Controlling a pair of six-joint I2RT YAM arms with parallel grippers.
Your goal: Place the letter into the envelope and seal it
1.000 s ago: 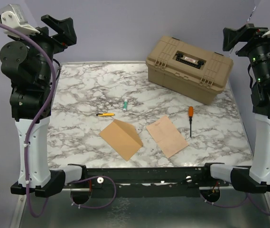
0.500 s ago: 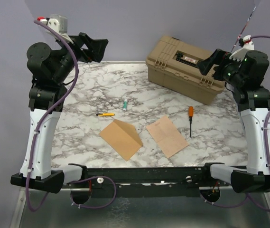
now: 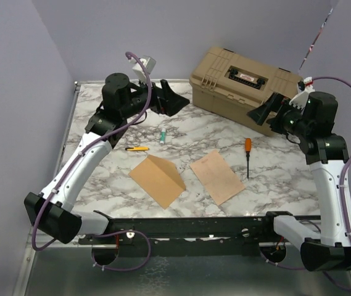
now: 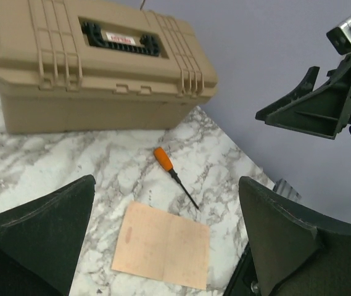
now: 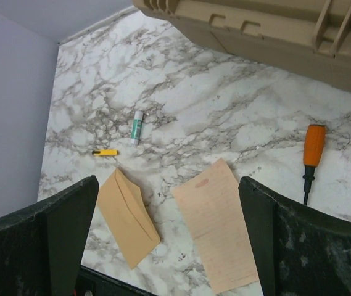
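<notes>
The robot's right gripper should go on down toward the letter's edge (image 3: 240, 183) by the screwdriver tip before it closes there, since the letter (image 3: 217, 177) lies clear of the screwdriver.
The kraft-brown envelope (image 3: 156, 180) lies near the table's front, its flap raised along the crease; it also shows in the right wrist view (image 5: 126, 216). Just right of it lies the pale pinkish-tan letter (image 3: 217, 176), flat on the marble (image 4: 161, 245) (image 5: 218, 225). My left gripper (image 3: 174, 100) hangs open above the back left of the table, far from both papers. High at the right, in front of the tan case, my right gripper (image 3: 263, 112) is open too. Both pairs of fingers (image 4: 39, 240) (image 5: 58, 228) hold nothing.
A tan hard case (image 3: 246, 86) stands at the back right. An orange-handled screwdriver (image 3: 247, 148) lies right of the letter. A green-and-white glue stick (image 3: 163, 135) and a small yellow item (image 3: 137, 148) lie behind the envelope. The table (image 3: 101, 172) is marble-patterned.
Both arms have swung down and inward from their raised, folded poses towards the table's middle. Both grippers stayed open. The papers have not moved.
</notes>
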